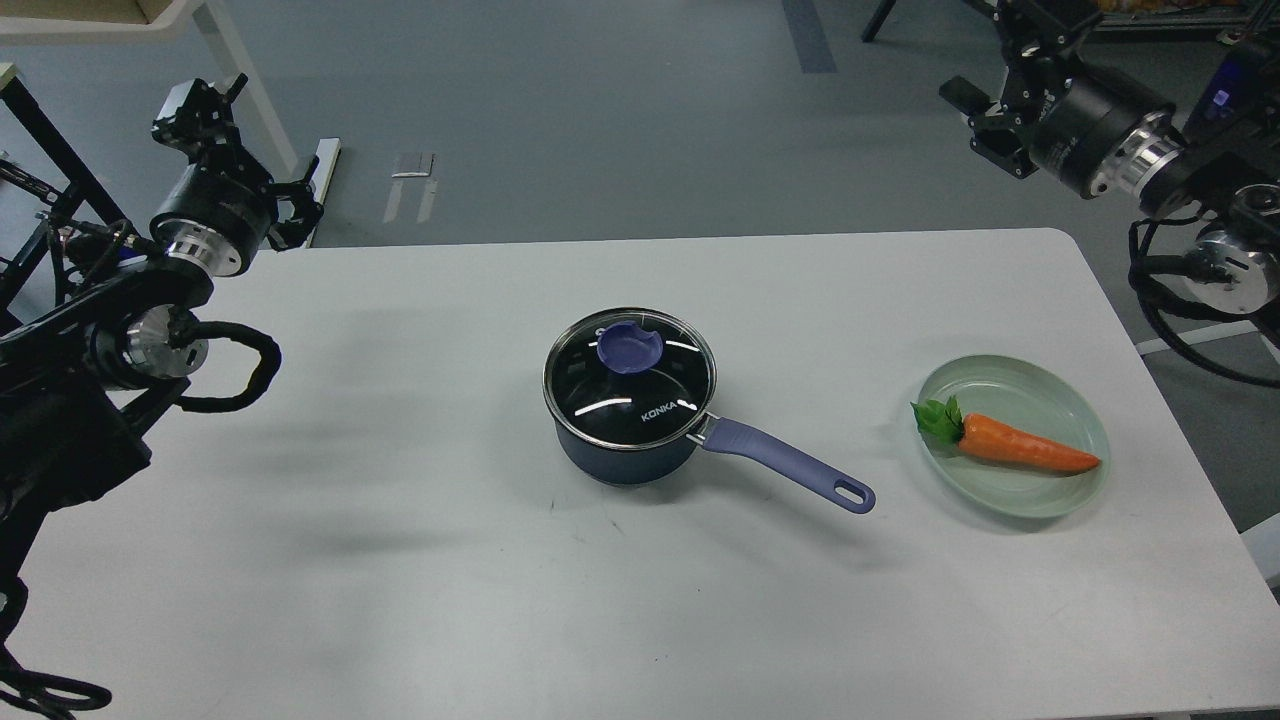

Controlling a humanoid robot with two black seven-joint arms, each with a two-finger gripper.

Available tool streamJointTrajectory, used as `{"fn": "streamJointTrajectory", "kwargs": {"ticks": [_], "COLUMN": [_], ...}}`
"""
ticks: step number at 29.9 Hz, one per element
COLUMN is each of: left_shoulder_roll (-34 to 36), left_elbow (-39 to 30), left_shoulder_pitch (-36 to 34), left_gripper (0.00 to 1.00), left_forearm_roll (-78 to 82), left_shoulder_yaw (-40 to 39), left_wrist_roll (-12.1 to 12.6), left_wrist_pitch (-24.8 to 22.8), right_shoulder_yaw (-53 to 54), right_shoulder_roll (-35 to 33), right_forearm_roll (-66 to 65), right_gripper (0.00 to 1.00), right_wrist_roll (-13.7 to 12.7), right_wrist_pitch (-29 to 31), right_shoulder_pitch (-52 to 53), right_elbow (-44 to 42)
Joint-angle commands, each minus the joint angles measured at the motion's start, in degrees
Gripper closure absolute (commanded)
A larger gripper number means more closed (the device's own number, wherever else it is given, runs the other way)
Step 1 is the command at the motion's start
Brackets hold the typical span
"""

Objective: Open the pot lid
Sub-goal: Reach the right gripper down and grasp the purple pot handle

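Note:
My gripper will lift the lid, and I should expect the dark blue pot (621, 462) to be empty, since only plain black shows through the glass lid (636, 391).
A dark blue pot (625, 445) stands at the middle of the white table (400, 560). Its glass lid (630, 377) lies shut on the pot, with a purple knob (629, 347) on top. The pot's purple handle (790, 465) points to the front right. My left gripper (240, 150) is open and empty, raised over the table's far left corner, far from the pot. My right gripper (1000, 60) is open and empty, high beyond the table's far right corner, partly cut off by the top edge of the view.
A pale green plate (1060, 385) with a toy carrot (1015, 445) lies right of the pot's handle. A black frame (50, 160) and a white table leg (255, 85) stand at the far left. Grey floor lies beyond the table.

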Motion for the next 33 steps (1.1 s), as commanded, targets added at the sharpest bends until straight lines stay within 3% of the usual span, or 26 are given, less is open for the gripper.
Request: {"fn": "streamJointTrajectory", "kwargs": {"ticks": [1, 9, 19, 25, 33], "left_shoulder_roll": [1.0, 0.9, 2.1, 3.6, 4.4], "left_elbow": [-1.8, -2.4, -2.4, -2.4, -2.3], "left_shoulder_pitch": [0.1, 0.2, -0.3, -0.5, -1.3], "left_gripper": [0.0, 0.0, 0.0, 0.0, 0.0], "left_forearm_roll": [0.1, 0.1, 0.4, 0.4, 0.5], "left_shoulder_yaw": [0.0, 0.0, -0.3, -0.3, 0.0], "left_wrist_roll": [0.3, 0.7, 0.7, 0.7, 0.7], "left_wrist_pitch": [-0.5, -0.1, 0.0, -0.4, -0.4], "right_shoulder_yaw": [-11.8, -32.1, -46.9, -50.6, -52.3], "right_shoulder_roll": [-0.4, 2.6, 7.9, 9.2, 10.8], "right_forearm_roll": [-12.4, -26.1, -39.6, -40.3, -43.2], "right_gripper": [0.0, 0.0, 0.07, 0.25, 0.36], "right_wrist_roll": [0.0, 0.0, -0.1, -0.1, -0.1], "right_wrist_pitch": [-0.1, -0.1, -0.5, -0.4, -0.4], "right_shoulder_pitch": [8.2, 20.7, 22.7, 22.7, 22.7], "right_elbow": [4.8, 14.1, 17.9, 17.8, 17.8]}}
